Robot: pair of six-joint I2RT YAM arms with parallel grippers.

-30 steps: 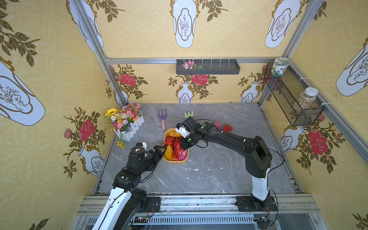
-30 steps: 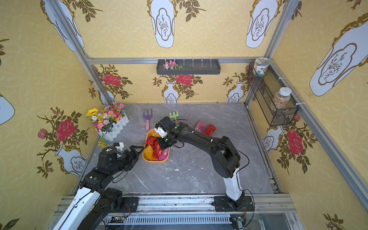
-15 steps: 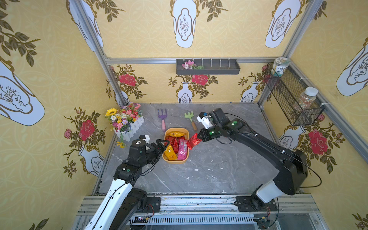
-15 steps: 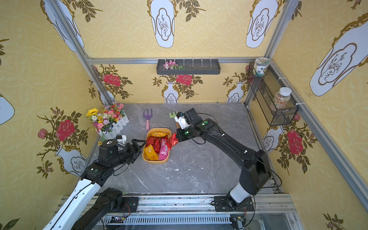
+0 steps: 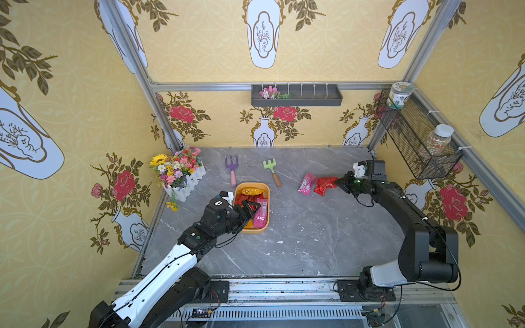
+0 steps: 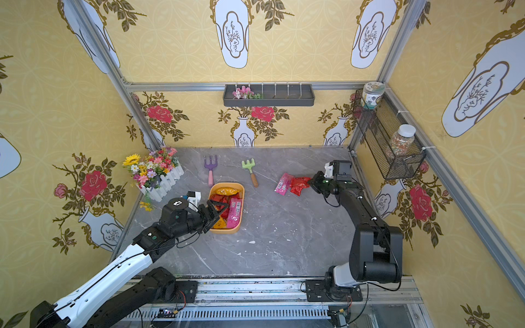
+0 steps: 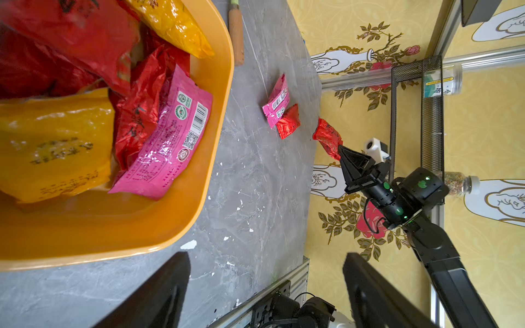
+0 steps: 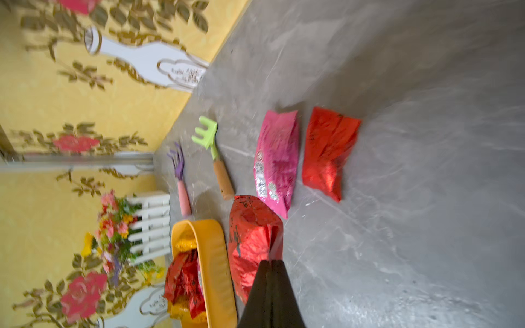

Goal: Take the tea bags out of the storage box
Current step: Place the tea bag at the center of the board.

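Note:
The tabletop beyond the lying red tea bag point(image 8: 331, 153) is free. My right gripper should therefore go on carrying the held red tea bag until it gets to that open spot point(image 8: 415, 150), and then let go.
The storage box point(image 5: 255, 230) point(image 6: 227, 230) is a shallow yellow-orange tray left of the table's middle. Several tea bags lie in it: red ones, two golden ones and a pink one point(image 7: 167, 142). My left gripper point(image 5: 251, 211) point(image 7: 267, 284) hovers open over the box's near left part, nothing between its fingers. At the right, my right gripper point(image 5: 339, 181) point(image 8: 271, 262) is shut on a red tea bag point(image 8: 252, 241) point(image 7: 326, 139), held above the table. Below and beside it lie a pink tea bag point(image 5: 306, 184) point(image 8: 277, 162) and a red one point(image 8: 326, 150).
A purple rake point(image 5: 232, 167) and a green rake point(image 5: 271, 170) lie behind the box. A flower planter point(image 5: 179, 173) stands at the back left. A wire basket point(image 5: 417, 142) with jars hangs on the right wall, a grey tray point(image 5: 297, 95) on the back wall.
My right arm swung from the box to the right side, carrying the red tea bag. My left gripper came forward over the box, still open.

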